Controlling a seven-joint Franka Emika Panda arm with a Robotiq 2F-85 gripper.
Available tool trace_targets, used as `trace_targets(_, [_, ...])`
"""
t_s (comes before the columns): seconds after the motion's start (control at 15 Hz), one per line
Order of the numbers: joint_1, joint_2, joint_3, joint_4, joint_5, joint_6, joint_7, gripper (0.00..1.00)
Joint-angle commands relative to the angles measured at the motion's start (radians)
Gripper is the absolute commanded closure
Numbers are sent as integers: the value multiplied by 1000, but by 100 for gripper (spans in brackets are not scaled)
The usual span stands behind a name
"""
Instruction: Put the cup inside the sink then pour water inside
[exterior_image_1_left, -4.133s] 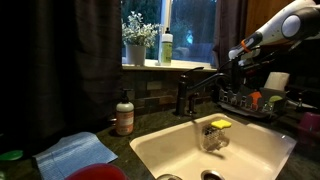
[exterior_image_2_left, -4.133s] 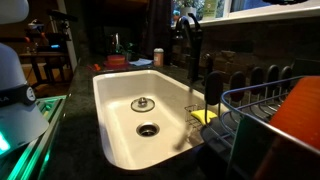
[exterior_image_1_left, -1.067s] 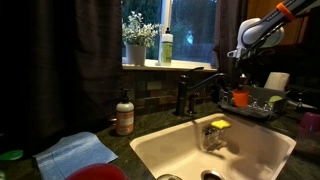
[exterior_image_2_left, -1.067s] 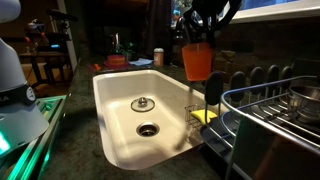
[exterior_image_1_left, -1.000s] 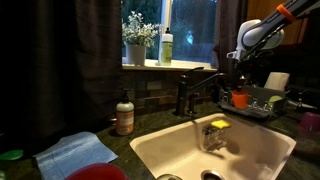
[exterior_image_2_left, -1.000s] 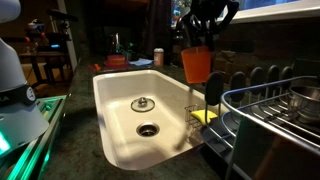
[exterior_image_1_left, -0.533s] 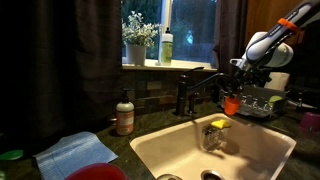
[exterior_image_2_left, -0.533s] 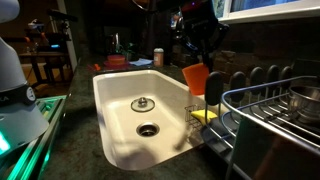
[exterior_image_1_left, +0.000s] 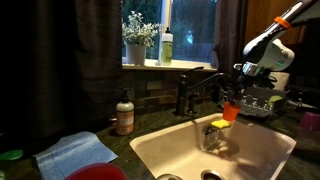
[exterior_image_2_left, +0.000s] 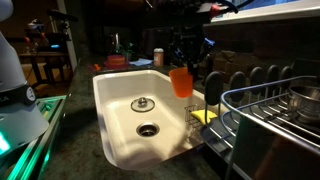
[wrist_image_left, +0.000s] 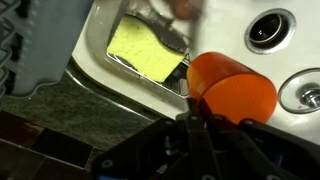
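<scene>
The cup hangs close to the yellow sponge in its holder (exterior_image_2_left: 203, 116), so I should use my gripper to move the cup clear of the sponge and lower it toward the open basin bottom (exterior_image_2_left: 174, 131).
The small orange cup (exterior_image_1_left: 230, 110) (exterior_image_2_left: 181, 81) (wrist_image_left: 232, 88) hangs in the air over the cream-white sink (exterior_image_1_left: 160, 152) (exterior_image_2_left: 112, 100) (wrist_image_left: 240, 20), above its side nearest the yellow sponge. My gripper (exterior_image_1_left: 234, 94) (exterior_image_2_left: 183, 62) (wrist_image_left: 192, 112) is shut on the cup's rim, pinching its wall between the fingers. The cup hangs tilted from the jaws. In the wrist view it sits just past the sink's edge, above the basin. The dark faucet (exterior_image_1_left: 195, 88) stands at the sink's back edge, close beside the cup.
A wire holder topped by a yellow sponge (exterior_image_1_left: 219, 125) (wrist_image_left: 145, 50) clings to the basin wall under the cup. A dish rack (exterior_image_2_left: 270, 125) stands beside the sink. A soap bottle (exterior_image_1_left: 124, 114), blue cloth (exterior_image_1_left: 75, 152) and red round thing (exterior_image_1_left: 96, 173) lie on the dark counter. One drain shows in the basin.
My gripper has carried the cup down and away from the dish rack, out over the sink, lower than a second ago. The jaws have stayed shut on it.
</scene>
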Motion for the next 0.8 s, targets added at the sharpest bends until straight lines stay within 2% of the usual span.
trace_targets(0.0, [-49, 60, 16, 53, 32, -140, 5, 99])
trace_targets(0.27, [-118, 139, 41, 104, 22, -239, 59, 99])
trace_targets(0.33, [-126, 82, 60, 62, 6, -198, 41, 96])
trace_targets(0.6, [-153, 130, 74, 89, 3, -212, 50, 96])
trace_targets(0.73, [-147, 137, 92, 99, -8, -213, 136, 99])
